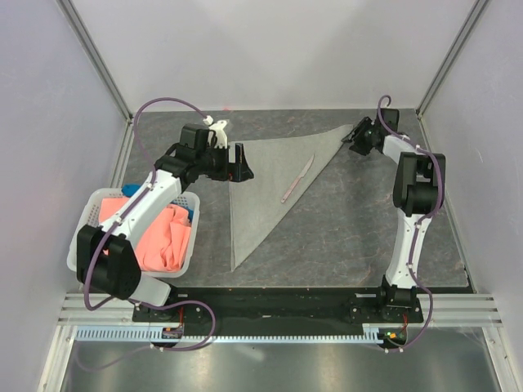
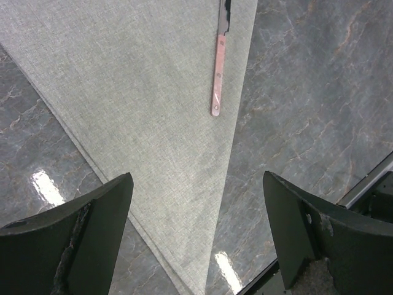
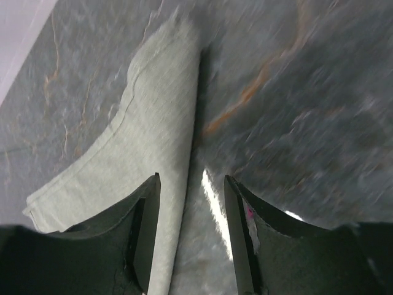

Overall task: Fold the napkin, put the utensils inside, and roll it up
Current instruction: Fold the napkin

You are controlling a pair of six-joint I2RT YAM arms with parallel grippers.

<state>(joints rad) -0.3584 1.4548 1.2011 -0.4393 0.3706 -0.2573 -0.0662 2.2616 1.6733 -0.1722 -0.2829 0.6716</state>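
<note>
The napkin's far corner [image 3: 164,80] is lined up with my right gripper's open fingers, so my right gripper should keep moving toward the corner's tip [image 3: 178,31] and close once its fingers are on both sides of it.
The light grey napkin [image 1: 270,180] lies folded into a triangle on the table, its long point toward the near edge. A slim pinkish-brown utensil [image 1: 297,180] lies on it near the diagonal edge; it also shows in the left wrist view [image 2: 217,77] on the napkin [image 2: 141,110]. My left gripper [image 1: 239,162] is open and empty, hovering at the napkin's far left corner. My right gripper [image 1: 353,139] is open at the napkin's far right corner, with that corner [image 3: 153,123] curled up beside its left finger [image 3: 144,227].
A white basket [image 1: 90,224] at the near left holds a coral-orange cloth [image 1: 163,237] and a blue cloth [image 1: 192,214]. White walls and metal frame posts enclose the grey marbled table [image 1: 359,229].
</note>
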